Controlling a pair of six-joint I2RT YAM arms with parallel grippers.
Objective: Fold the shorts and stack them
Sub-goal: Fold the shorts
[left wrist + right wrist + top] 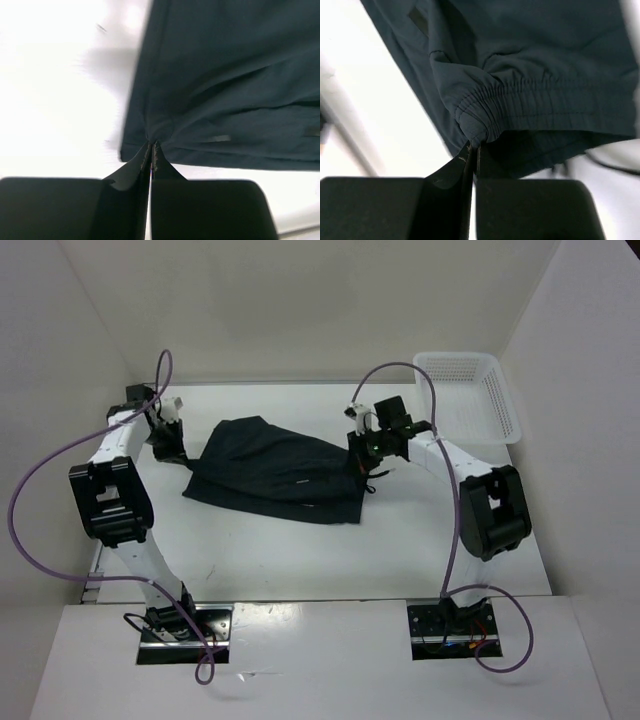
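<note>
My right gripper should open, take the waistband end nearer its front corner and pull it straight, as its fingers bunch the gathered waistband over the lower layer.
A pair of dark navy shorts lies spread across the middle of the white table, folded over lengthwise. My left gripper is shut on the shorts' left edge; in the left wrist view the jaws pinch a fold of the leg hem. My right gripper is shut on the right end; in the right wrist view the jaws pinch the gathered elastic waistband, lifted slightly off the table.
A white mesh basket stands at the back right corner. White walls close in the table on the left, back and right. Purple cables loop over both arms.
</note>
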